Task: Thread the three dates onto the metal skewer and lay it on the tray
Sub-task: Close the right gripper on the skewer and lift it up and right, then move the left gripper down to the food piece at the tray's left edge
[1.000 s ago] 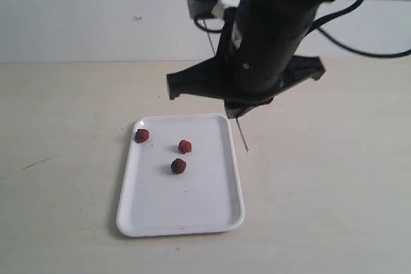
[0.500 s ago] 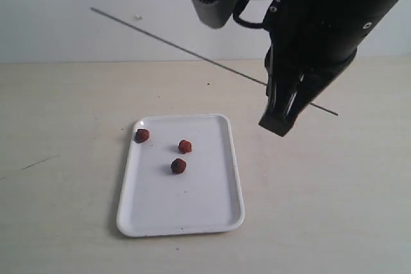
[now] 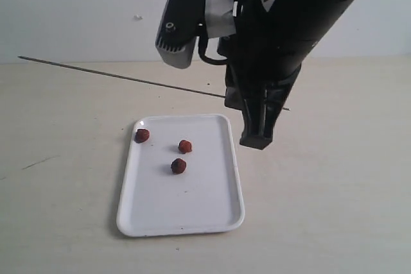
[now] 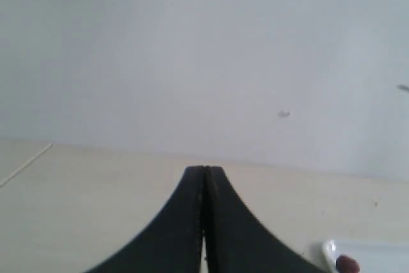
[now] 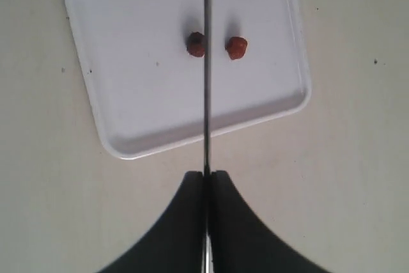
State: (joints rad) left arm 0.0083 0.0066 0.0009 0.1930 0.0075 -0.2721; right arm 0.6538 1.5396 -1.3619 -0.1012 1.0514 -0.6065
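The skewer [image 3: 154, 83] reaches across the far side of the tray, so the robot's right gripper should swing the skewer out of the way before the left gripper picks up the date in the tray's corner [image 3: 141, 135].
The white tray [image 3: 192, 216] lies on the table with the three dates [image 3: 142, 135], [image 3: 185, 146], [image 3: 178, 166] loose in its far half. My right gripper [image 3: 234, 99] hangs above the tray's far right corner, shut on the metal skewer [image 3: 122, 78]. The skewer runs nearly level to the left, above the table, with a short tail behind the fingers. The right wrist view shows the skewer [image 5: 206, 94] leaving the right gripper [image 5: 207, 174] and crossing over the tray [image 5: 128, 148] beside two dates [image 5: 196, 44], [image 5: 236, 47]. My left gripper [image 4: 204, 169] is shut and holds nothing.
The beige table [image 3: 334, 210] ends at a white wall [image 3: 77, 11] behind. The left wrist view catches one tray corner [image 4: 329, 249] and a date [image 4: 347, 263] at its lower edge. The left arm is not seen in the exterior view.
The right arm has turned and shifted left. The skewer first pointed steeply down, then swung out to the left; its free end has now dropped lower and reaches further left.
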